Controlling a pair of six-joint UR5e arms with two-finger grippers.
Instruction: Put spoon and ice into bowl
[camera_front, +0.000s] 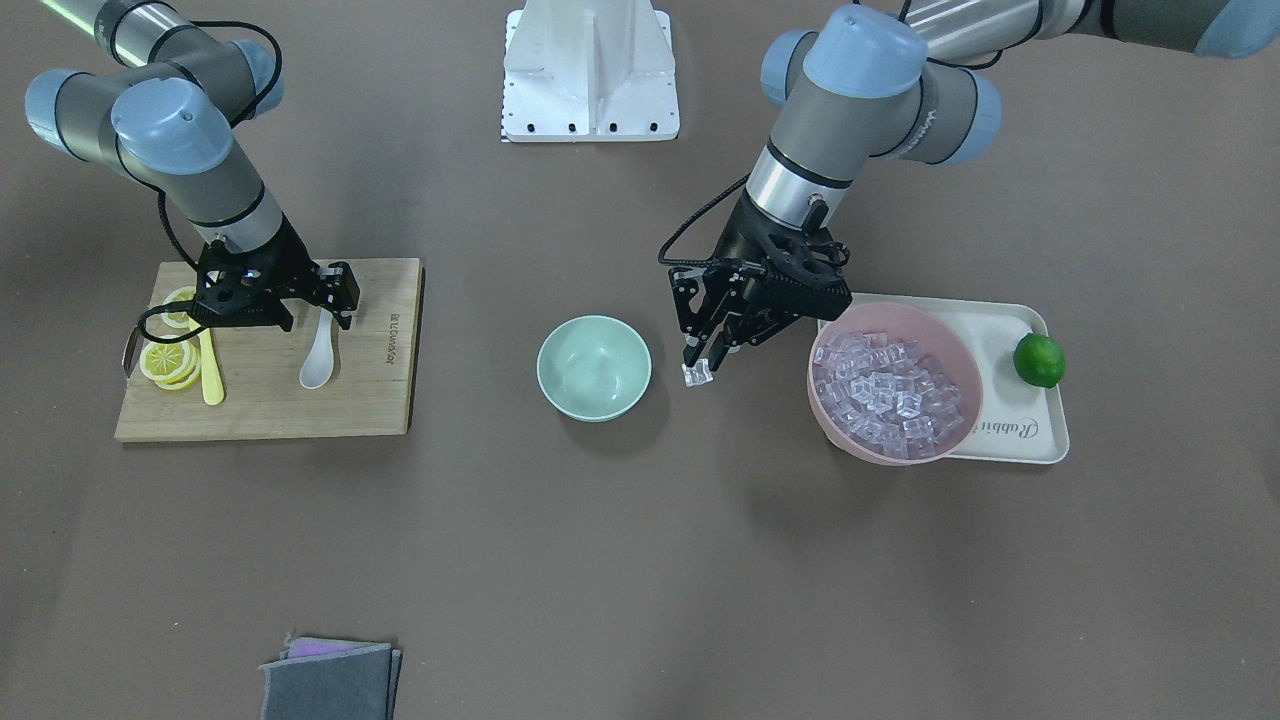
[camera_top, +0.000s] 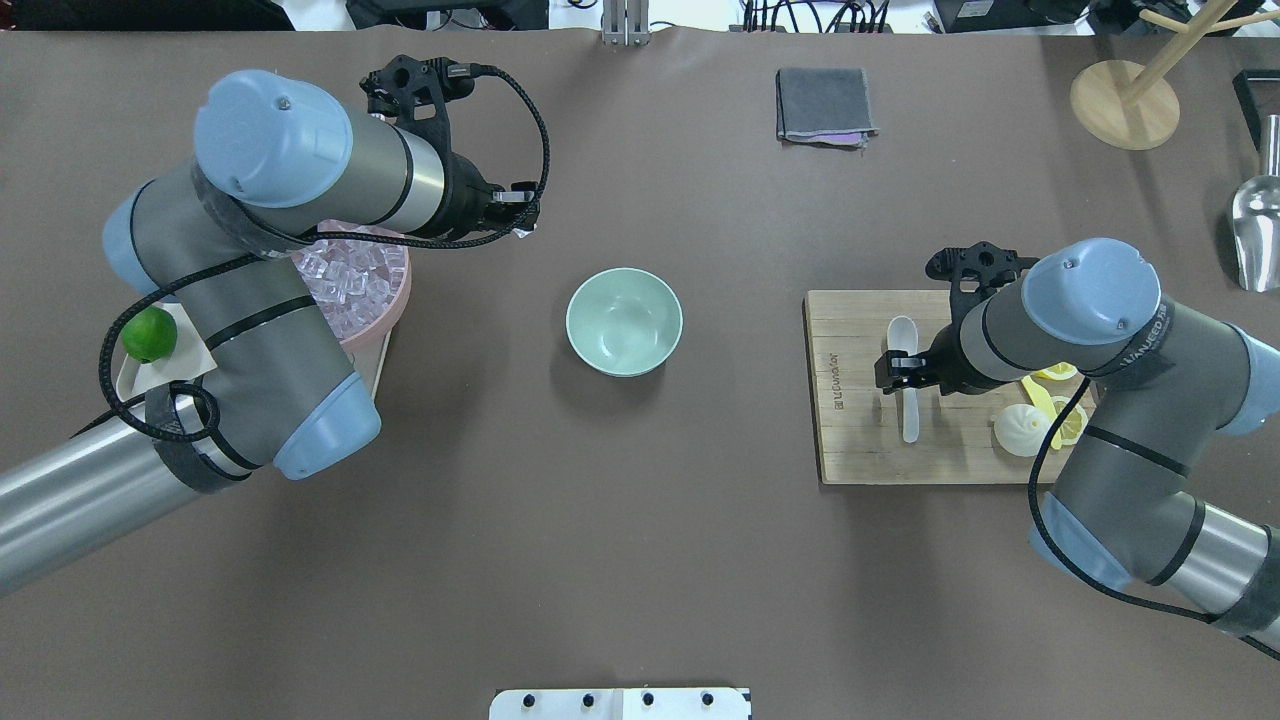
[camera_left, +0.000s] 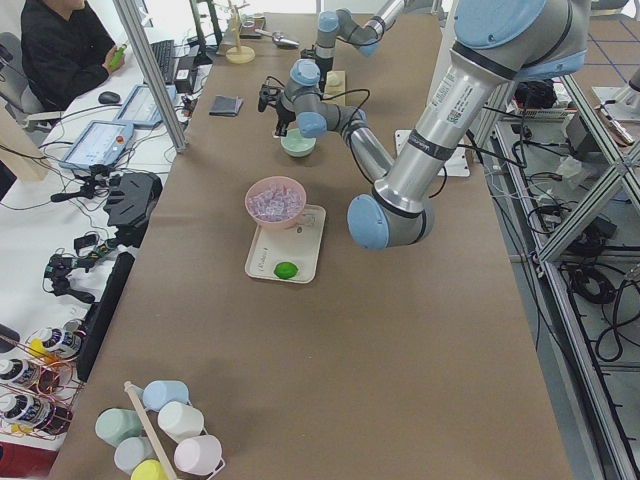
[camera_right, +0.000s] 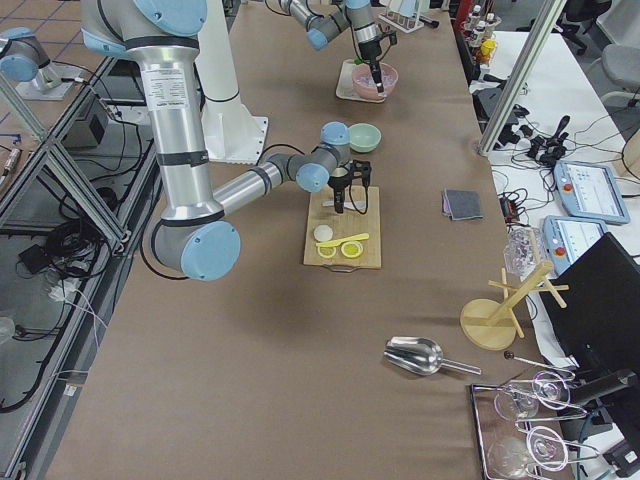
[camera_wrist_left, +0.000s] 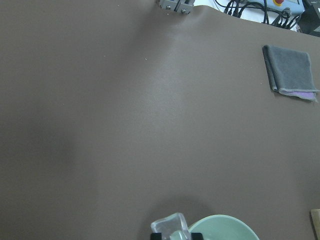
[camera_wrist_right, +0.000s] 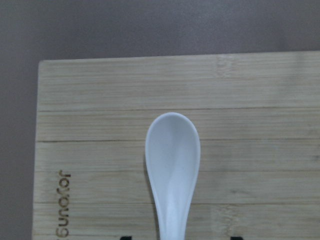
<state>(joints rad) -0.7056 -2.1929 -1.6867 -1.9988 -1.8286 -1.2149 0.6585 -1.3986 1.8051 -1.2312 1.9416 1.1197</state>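
The spoon's handle (camera_front: 325, 318) will lean out over the bowl's rim when I lower the white spoon in, because the mint bowl (camera_front: 594, 368) is small for the spoon.
The mint-green bowl (camera_front: 594, 367) stands at the table's middle and also shows in the overhead view (camera_top: 624, 321). My left gripper (camera_front: 700, 360) is shut on one clear ice cube (camera_front: 697, 375) and holds it above the table, between the mint bowl and the pink bowl (camera_front: 950, 340) full of ice. In the left wrist view the ice cube (camera_wrist_left: 169, 224) sits just left of the bowl's rim (camera_wrist_left: 225, 222). The white spoon (camera_front: 320, 358) lies on the cutting board (camera_front: 270, 405). My right gripper (camera_front: 322, 308) is open and low, its fingers on either side of the spoon's handle (camera_wrist_right: 172, 165).
Lemon slices (camera_front: 168, 360) and a yellow knife (camera_front: 210, 378) lie on the board next to the right gripper, with a white bun (camera_top: 1020, 430). The pink bowl sits on a white tray (camera_front: 1030, 430) with a lime (camera_front: 1040, 360). A grey cloth (camera_front: 330, 680) lies far off.
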